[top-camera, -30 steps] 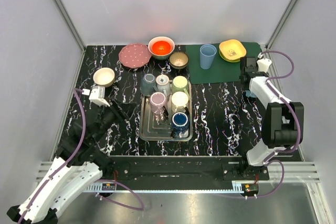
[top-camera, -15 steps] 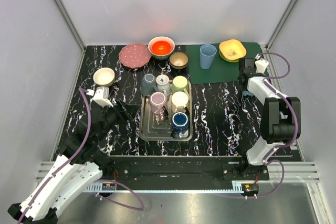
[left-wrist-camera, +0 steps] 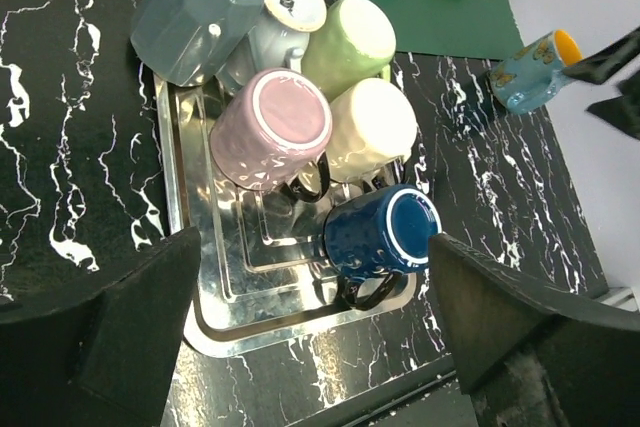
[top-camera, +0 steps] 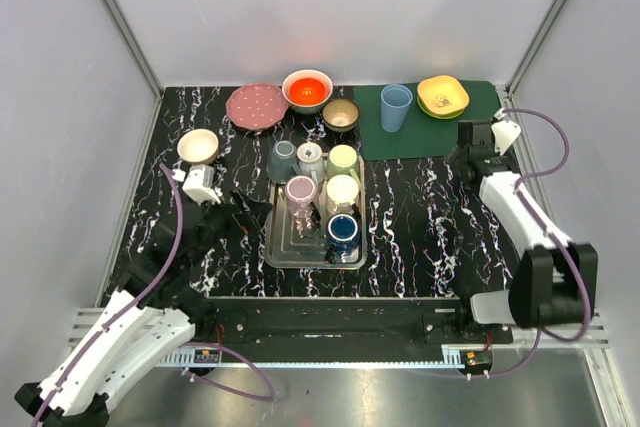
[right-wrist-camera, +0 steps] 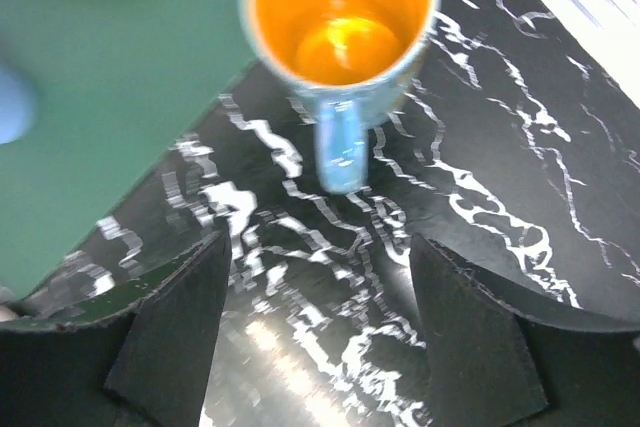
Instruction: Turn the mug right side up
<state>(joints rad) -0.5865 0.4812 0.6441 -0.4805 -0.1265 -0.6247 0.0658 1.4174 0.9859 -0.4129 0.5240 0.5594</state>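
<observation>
The dark-blue mug's handle (left-wrist-camera: 372, 292) faces the tray's near edge, clear of the pink mug. My left gripper should keep on toward that handle (top-camera: 330, 255) and close there.
A light-blue mug (right-wrist-camera: 340, 27) with an orange inside stands upright on the black marble table, just off the green mat's (right-wrist-camera: 120, 97) corner, its handle pointing at my right gripper (right-wrist-camera: 320, 317). That gripper is open, drawn back from the mug, with nothing between its fingers. The left wrist view catches the same mug (left-wrist-camera: 530, 72) at far right. My left gripper (left-wrist-camera: 315, 347) hangs open at the left edge of the metal tray (left-wrist-camera: 230, 287), which holds several upside-down mugs, among them a pink mug (left-wrist-camera: 275, 127) and a dark-blue mug (left-wrist-camera: 385, 232). In the top view the right gripper (top-camera: 470, 152) hides the light-blue mug.
Along the back stand a pink plate (top-camera: 256, 105), red bowl (top-camera: 307, 90), brown bowl (top-camera: 341, 114), blue cup (top-camera: 396, 107) and yellow bowl (top-camera: 443, 95) on the green mat (top-camera: 425, 137). A cream bowl (top-camera: 198, 146) sits at the left. The tray (top-camera: 300, 257) is in the middle.
Both grippers have opened. The right gripper let go of the light-blue mug and pulled back from it. The left gripper has shifted right, toward the tray.
</observation>
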